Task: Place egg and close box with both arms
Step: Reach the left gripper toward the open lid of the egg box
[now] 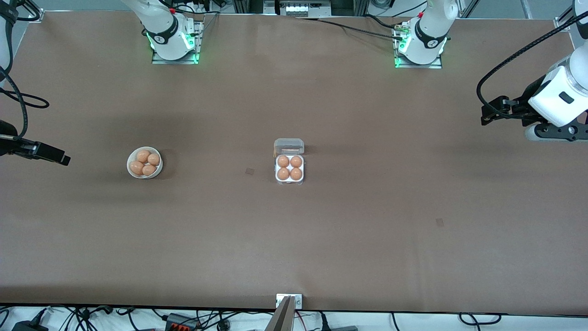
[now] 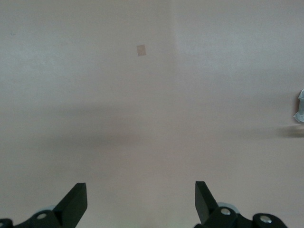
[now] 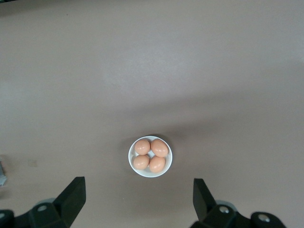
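The lid joins the clear box along one edge, so the lid will swing over the eggs and stay shut when I push it.
The clear box sits mid-table with its lid open and lying flat on the side toward the robots' bases. Each of its cells holds a tan egg. Its edge shows in the left wrist view. My left gripper is open and empty, up in the air at the left arm's end of the table; its own view shows the gripper over bare table. My right gripper is open and empty at the right arm's end. In its own view the gripper hangs high beside the bowl.
A round white bowl with several more eggs stands toward the right arm's end, level with the box; it also shows in the right wrist view. Small tape patches lie on the brown table. A metal bracket sits at the near edge.
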